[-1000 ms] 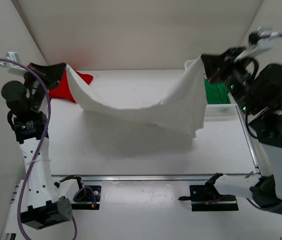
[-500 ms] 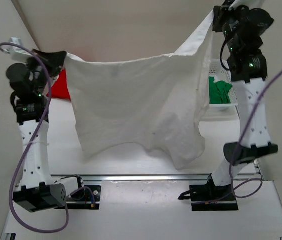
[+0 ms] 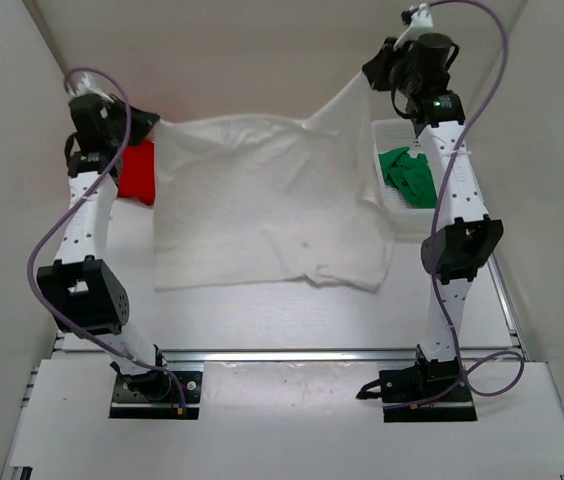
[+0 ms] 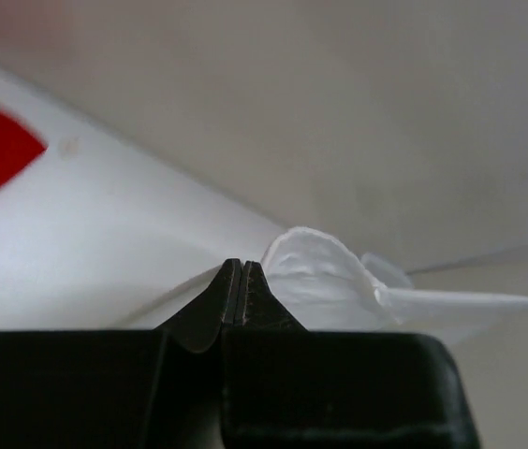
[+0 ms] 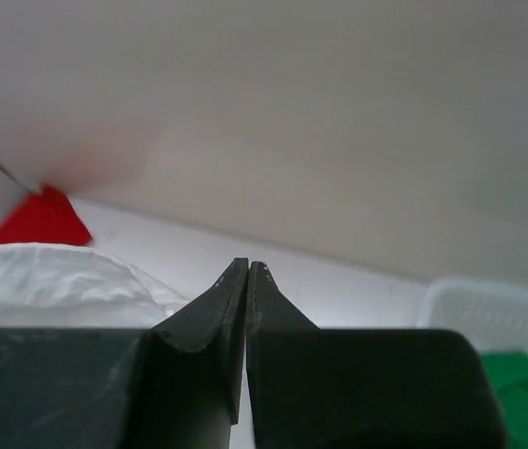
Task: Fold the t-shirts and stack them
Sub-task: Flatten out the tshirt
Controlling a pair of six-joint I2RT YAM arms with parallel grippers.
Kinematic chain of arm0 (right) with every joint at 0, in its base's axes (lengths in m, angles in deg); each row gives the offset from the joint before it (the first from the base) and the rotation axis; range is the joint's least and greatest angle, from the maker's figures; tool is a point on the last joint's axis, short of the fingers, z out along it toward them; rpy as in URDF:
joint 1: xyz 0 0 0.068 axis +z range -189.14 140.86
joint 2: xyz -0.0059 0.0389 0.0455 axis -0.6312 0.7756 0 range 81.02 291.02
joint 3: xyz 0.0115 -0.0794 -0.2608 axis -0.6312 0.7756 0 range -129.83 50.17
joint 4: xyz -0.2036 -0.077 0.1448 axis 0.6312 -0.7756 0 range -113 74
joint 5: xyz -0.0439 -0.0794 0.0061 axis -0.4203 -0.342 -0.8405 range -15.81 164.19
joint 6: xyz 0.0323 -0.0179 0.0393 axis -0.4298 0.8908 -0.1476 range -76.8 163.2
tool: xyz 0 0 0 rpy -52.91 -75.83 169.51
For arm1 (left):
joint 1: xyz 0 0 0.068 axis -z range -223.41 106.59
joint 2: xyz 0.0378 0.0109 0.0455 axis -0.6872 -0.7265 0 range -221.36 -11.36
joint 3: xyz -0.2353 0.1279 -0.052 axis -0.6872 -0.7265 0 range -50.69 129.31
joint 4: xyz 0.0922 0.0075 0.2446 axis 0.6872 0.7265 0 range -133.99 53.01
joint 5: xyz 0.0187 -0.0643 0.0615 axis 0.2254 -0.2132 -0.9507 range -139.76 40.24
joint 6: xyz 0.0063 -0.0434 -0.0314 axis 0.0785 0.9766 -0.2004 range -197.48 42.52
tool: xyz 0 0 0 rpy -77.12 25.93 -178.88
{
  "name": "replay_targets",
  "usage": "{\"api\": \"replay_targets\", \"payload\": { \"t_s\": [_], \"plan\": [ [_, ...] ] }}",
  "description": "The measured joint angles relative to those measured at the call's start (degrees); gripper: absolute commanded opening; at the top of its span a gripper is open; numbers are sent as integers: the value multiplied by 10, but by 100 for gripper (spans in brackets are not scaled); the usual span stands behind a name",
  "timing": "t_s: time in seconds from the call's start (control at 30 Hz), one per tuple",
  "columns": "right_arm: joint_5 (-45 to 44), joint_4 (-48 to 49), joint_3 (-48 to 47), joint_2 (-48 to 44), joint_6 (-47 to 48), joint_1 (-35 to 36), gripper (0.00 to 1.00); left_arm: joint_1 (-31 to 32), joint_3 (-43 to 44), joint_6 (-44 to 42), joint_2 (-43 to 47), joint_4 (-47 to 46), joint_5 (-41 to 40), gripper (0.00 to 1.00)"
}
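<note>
The off-white t-shirt's lifted corners (image 3: 168,128) are far over near the back wall, so the robot's left gripper and right gripper should put them down toward the near bar (image 3: 282,355).
The off-white t-shirt (image 3: 262,205) is stretched between both arms at the far side of the table. Its lower part lies flat on the table and its top corners are lifted. My left gripper (image 3: 148,124) is shut on the top left corner; in the left wrist view, bunched white cloth (image 4: 325,276) sits right beside the closed left gripper (image 4: 242,265). My right gripper (image 3: 372,74) is shut on the top right corner, higher up, and the right wrist view shows the shirt (image 5: 49,281) just left of the gripper (image 5: 247,266). The red t-shirt (image 3: 138,170) lies behind the left edge. The green t-shirt (image 3: 409,176) lies in the basket.
A white mesh basket (image 3: 381,131) stands at the far right beside the right arm, also seen low in the right wrist view (image 5: 489,299). Beige walls close in the back and both sides. A metal rail (image 3: 292,352) runs across the near edge by the arm bases.
Both arms have reached out to the far side and come down. The white shirt, which hung high between them, now lies mostly spread on the table.
</note>
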Motion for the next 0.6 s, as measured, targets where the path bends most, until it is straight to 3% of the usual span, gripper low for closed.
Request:
{"api": "replay_targets", "payload": {
  "t_s": [0.17, 0.37, 0.47, 0.6],
  "plan": [
    [12, 96, -14, -100, -36, -12, 0, -42, 123, 23, 28, -28, 20, 0],
    [40, 166, 8, -260, -43, -23, 0, -95, 122, 43, 109, -74, 25, 0],
    [42, 172, 93, -325, -28, -18, 0, -99, 73, 40, 136, -84, 24, 0],
    [34, 207, 347, -433, -14, -12, 0, -85, -45, 15, 169, -90, -5, 0]
  ]
}}
